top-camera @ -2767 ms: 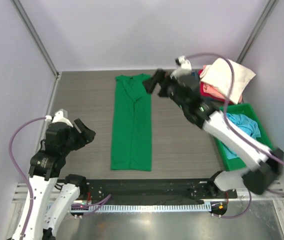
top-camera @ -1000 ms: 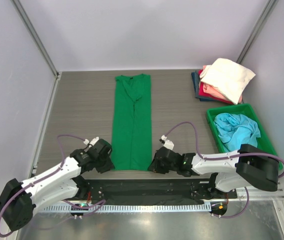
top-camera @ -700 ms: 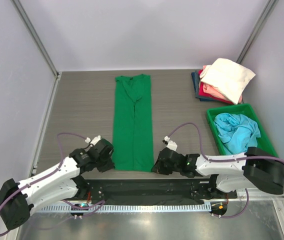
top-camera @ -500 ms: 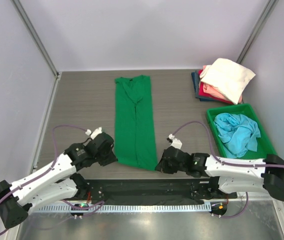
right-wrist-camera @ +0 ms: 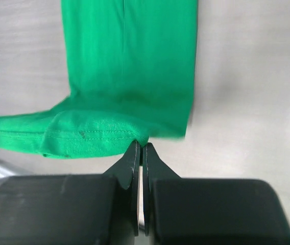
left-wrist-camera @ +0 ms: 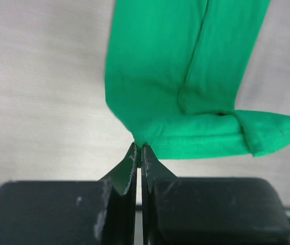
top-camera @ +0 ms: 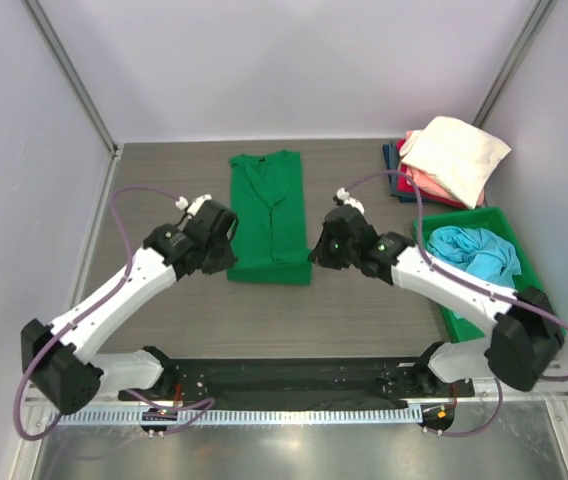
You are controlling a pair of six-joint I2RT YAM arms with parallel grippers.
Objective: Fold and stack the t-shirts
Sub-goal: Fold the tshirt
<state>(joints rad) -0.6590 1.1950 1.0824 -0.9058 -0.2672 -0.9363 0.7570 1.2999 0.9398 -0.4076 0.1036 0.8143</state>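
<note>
My right gripper should keep moving the hem's corner toward the collar (top-camera: 265, 158) until the hem lies flat, because the hem (top-camera: 271, 263) runs straight across the green t-shirt.
The bright green t-shirt (top-camera: 269, 200) lies lengthwise mid-table, collar at the far end, its near part raised and doubled back over itself. My left gripper (top-camera: 230, 266) is shut on the left hem corner, and the left wrist view shows the green cloth (left-wrist-camera: 186, 66) pinched at the gripper (left-wrist-camera: 139, 148). My right gripper (top-camera: 313, 262) is shut on the right hem corner, with the green cloth (right-wrist-camera: 129, 61) caught at the gripper (right-wrist-camera: 140, 146) in the right wrist view. Folded t-shirts are stacked at the back right, with cream (top-camera: 456, 152) on top, pink-red (top-camera: 426, 183) under it and navy (top-camera: 393, 160) lowest.
A rigid green bin (top-camera: 474, 211) at the right edge holds a crumpled light blue t-shirt (top-camera: 476, 255). Walls close in the table at the left, back and right. The right arm reaches across the bin's near-left side.
Both grippers closed on the green shirt's near hem corners, then carried the hem away from the table's front edge toward the collar. The shirt now looks about two-thirds as long.
</note>
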